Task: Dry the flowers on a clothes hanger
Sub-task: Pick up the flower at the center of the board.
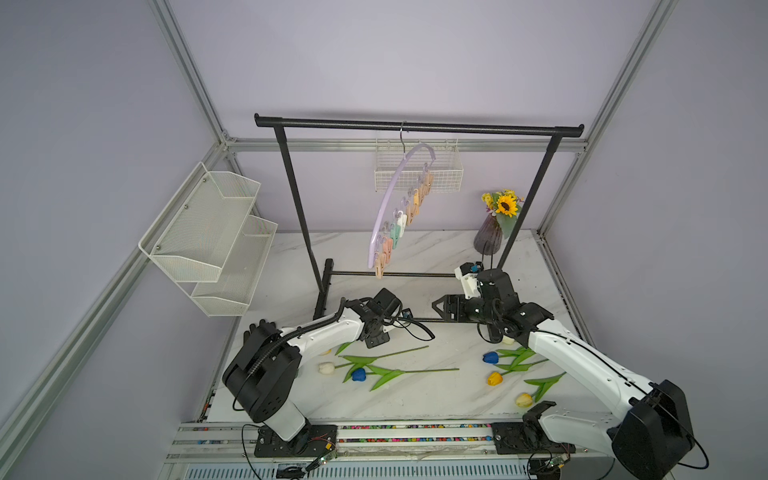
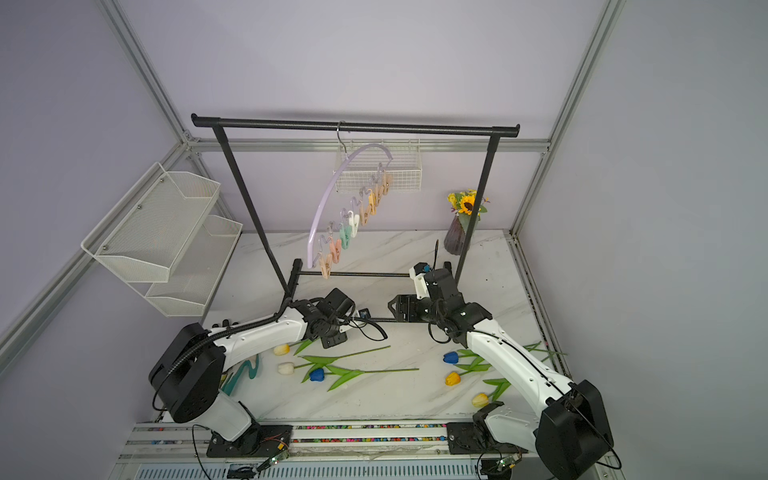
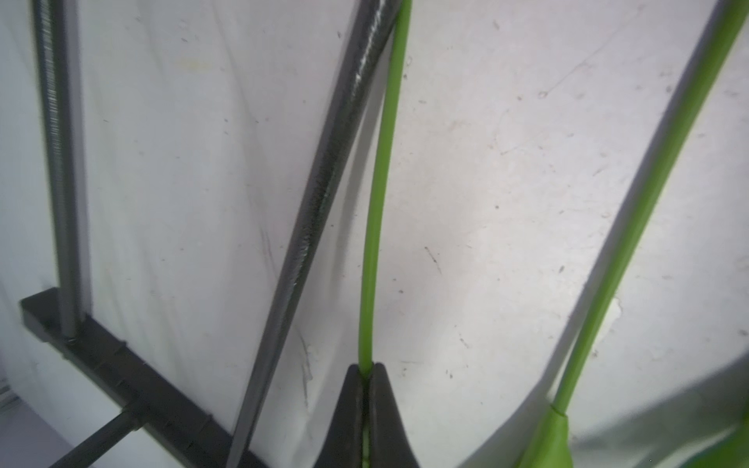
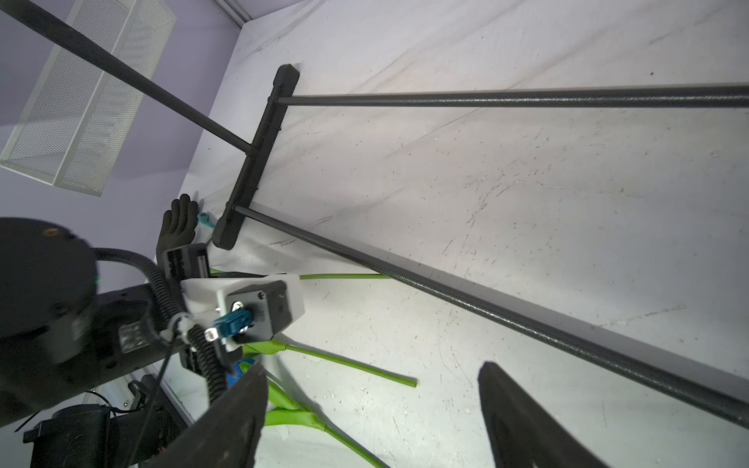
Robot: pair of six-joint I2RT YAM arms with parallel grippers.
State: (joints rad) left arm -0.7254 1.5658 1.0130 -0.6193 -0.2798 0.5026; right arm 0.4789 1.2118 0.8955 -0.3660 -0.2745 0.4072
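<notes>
My left gripper's fingers pinch the stem (image 3: 373,249) of the yellow tulip, apart from the other tulips. I should keep lifting the tulip until its stem clears the rack's lower rail (image 3: 315,202).
Several tulips lie on the marble table: a white one (image 1: 327,368) and a blue one (image 1: 358,375) in the middle, with blue (image 1: 490,356), orange (image 1: 494,378) and pale yellow (image 1: 523,400) heads by the right arm. My left gripper (image 3: 367,370) is low over the table and shut on a thin green stem (image 3: 377,202) that runs along the rack's lower rail. This stem leads back to a yellow tulip (image 2: 281,349). My right gripper (image 1: 436,307) hovers open and empty over the table (image 4: 373,366). The lilac clothes hanger (image 1: 388,199) hangs tilted from the rack bar, and its clothespins (image 1: 399,228) hold nothing.
The black garment rack (image 1: 415,124) spans the back, its floor rail (image 1: 415,274) just behind both grippers. A white wire basket (image 1: 417,174) hangs on the back wall. White mesh shelves (image 1: 208,237) jut in at left. A purple vase of sunflowers (image 1: 490,237) stands back right.
</notes>
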